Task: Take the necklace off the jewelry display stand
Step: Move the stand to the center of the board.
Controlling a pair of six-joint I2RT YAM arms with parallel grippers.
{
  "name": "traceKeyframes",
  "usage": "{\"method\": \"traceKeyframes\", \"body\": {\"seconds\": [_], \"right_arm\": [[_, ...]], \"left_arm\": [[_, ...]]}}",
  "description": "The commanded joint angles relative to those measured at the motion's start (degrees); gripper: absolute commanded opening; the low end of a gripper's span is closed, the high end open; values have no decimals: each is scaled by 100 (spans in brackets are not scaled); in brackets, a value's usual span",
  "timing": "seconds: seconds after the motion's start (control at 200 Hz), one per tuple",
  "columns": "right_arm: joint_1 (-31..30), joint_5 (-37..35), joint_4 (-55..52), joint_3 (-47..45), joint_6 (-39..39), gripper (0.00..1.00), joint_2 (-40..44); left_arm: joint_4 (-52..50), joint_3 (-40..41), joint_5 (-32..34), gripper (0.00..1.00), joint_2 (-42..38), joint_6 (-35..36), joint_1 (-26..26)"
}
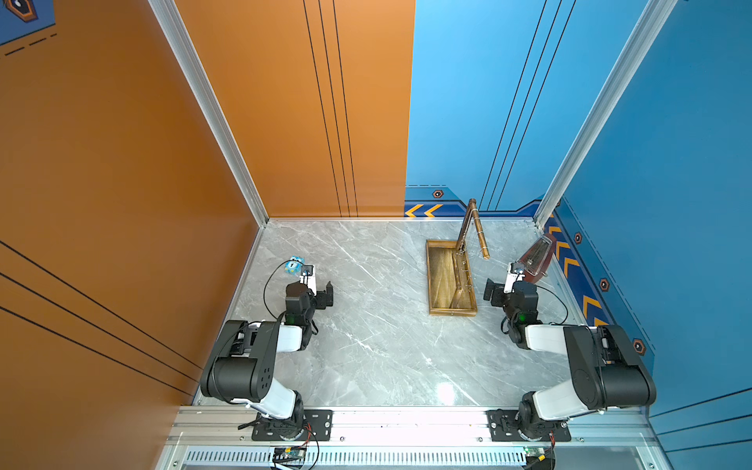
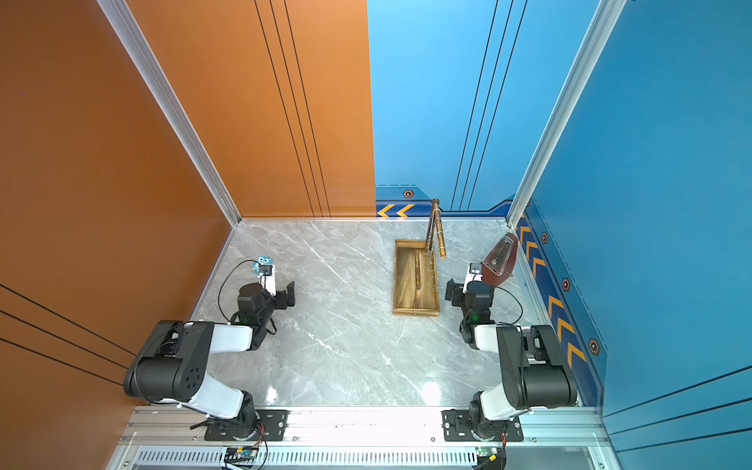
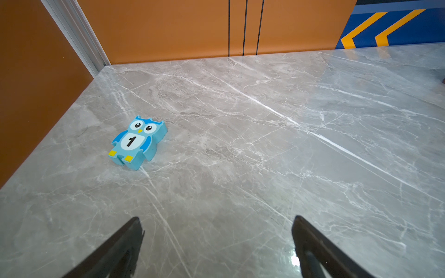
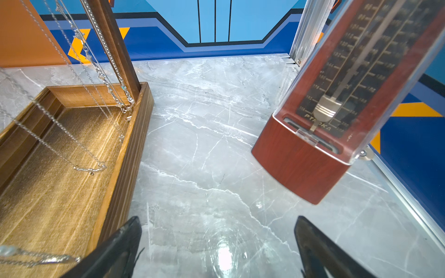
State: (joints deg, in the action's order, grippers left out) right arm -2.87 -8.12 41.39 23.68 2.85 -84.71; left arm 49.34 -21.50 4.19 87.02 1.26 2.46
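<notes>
My right gripper should first pull the jewelry display stand (image 1: 452, 278) to the middle (image 1: 395, 294) and turn its post toward my left gripper, because the stand is far from my left gripper.
The brown wooden jewelry display stand (image 1: 451, 312) (image 2: 415, 312) sits at the back right of the marble table, with its post and top rod (image 1: 480, 238) rising over the tray. In the right wrist view a thin silver necklace (image 4: 101, 165) hangs in a loop over the tray (image 4: 142, 115), beside other fine chains (image 4: 103, 77) near the post. My right gripper (image 1: 490, 291) (image 4: 218, 217) is open and empty, low beside the tray's right wall. My left gripper (image 1: 323, 297) (image 3: 217, 218) is open and empty, far left of the stand.
A dark red metronome (image 1: 535, 260) (image 4: 337, 108) under a clear cover stands just right of my right gripper, near the blue side wall. A blue owl block (image 3: 138, 142) (image 1: 294, 264) marked 1 lies by the orange left wall. Walls enclose three sides.
</notes>
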Motion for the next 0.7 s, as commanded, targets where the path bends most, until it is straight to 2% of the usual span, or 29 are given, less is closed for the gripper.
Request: {"method": "traceKeyframes", "body": {"seconds": [0.0, 0.105, 0.205, 0.285, 0.35, 0.42, 0.485, 0.631, 0.696], "right_arm": [[-274, -467, -782, 251, -274, 100, 682], [-438, -705, -1176, 235, -34, 100, 1442], [-368, -582, -2027, 454, 412, 100, 2124], [-288, -323, -2374, 541, 618, 100, 2572], [-195, -386, -2552, 524, 1133, 100, 2938], [-90, -1235, -3019, 522, 2287, 100, 3286], [65, -2092, -4024, 646, 3508, 100, 3562], [712, -1560, -4703, 657, 3835, 100, 3911], [874, -1374, -4848, 658, 3878, 100, 3953]], "left_arm": [[-26, 215, 891, 98, -655, 25, 209], [-573, 48, 1526, 98, -1212, 334, 620], [-597, -90, 981, 99, -1887, 586, 858], [-799, -235, 724, 98, -2479, 58, 818], [-1144, -455, 679, 98, -2831, -444, 757], [-1886, -832, 519, 98, -3083, -743, 724], [-2523, -1200, 407, 98, -3199, -945, 755], [-3440, -1582, 508, 98, -3320, -1734, 722], [-3610, -1726, 78, 98, -3281, -1839, 639]]}}
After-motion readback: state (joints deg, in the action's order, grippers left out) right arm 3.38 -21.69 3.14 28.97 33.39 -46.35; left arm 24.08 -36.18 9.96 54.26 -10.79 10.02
